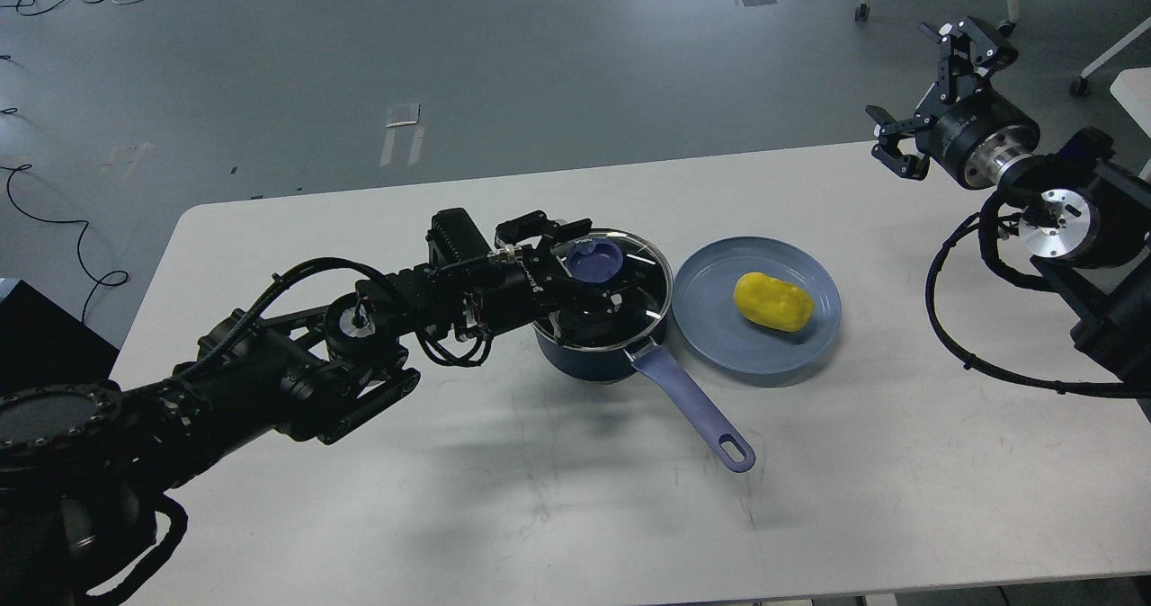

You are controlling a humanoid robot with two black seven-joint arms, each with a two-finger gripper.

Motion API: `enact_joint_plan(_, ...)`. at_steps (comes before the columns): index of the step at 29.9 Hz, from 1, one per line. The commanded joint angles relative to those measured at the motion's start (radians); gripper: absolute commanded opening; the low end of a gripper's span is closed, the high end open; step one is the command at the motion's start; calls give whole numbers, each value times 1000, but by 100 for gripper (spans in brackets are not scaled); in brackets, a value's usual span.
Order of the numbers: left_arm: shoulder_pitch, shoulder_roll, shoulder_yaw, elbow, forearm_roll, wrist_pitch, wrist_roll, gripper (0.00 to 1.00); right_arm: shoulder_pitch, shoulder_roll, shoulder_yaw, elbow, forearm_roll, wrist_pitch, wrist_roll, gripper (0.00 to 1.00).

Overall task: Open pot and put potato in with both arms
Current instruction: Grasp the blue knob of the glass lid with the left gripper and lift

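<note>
I should expect an empty pot (588, 364) when I lower the yellow potato into it, because only dark interior can be seen through the glass lid (645, 282).
The dark navy pot (584, 359) stands mid-table with its glass lid (646, 293) on and a blue knob (589, 262) on top. Its lavender handle (692, 408) points to the front right. My left gripper (604, 253) is open over the lid, its fingers spread around the knob and not closed on it. The yellow potato (772, 301) lies on a blue-grey plate (719, 336) right of the pot. My right gripper (935, 84) is open and empty, raised above the table's far right edge.
The white table (539, 498) carries only the pot and the plate. My left arm (297, 363) lies low across its left half. A chair base (1093, 66) stands on the floor at the far right.
</note>
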Motion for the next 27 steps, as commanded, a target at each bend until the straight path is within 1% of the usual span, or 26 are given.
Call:
enact_joint_plan(1,0,0,0,3,-1,-5,0,98,0,0,0,0,0,-3,3,100)
enact_joint_plan(3,0,-7,0,21,-3,-5,0,97,0,0,0,0,0,-8,3,100)
enact_joint_plan(6,0,-9,3,41,-9,-5,0,93,0,0,0,-2,0,-9,3,100)
enact_joint_plan(10,-1,-7,5,41,-9,-5,0,79,0,-6,1,-5,0,-8,3,100)
enact_joint_plan(12,-3,-6,6,44,-7,-3,0,67,0,-11,0,-5,0,-8,3,100)
enact_joint_plan(16,-3,-4,6,47,-7,-3,0,66,0,-11,0,-6,0,-8,3,100)
enact_joint_plan(17,-3,-3,6,47,-7,-3,0,63,0,-11,0,-6,0,-8,3,100)
enact_joint_plan(18,-3,-3,6,47,-7,-3,0,58,0,-9,0,-6,0,-9,3,100)
enact_joint_plan(21,-4,-1,6,46,-6,0,0,51,-1,-9,0,-8,-2,-9,4,100)
enact_joint_plan(27,-6,19,6,32,-4,3,0,49,-3,-9,0,-8,0,-9,6,100)
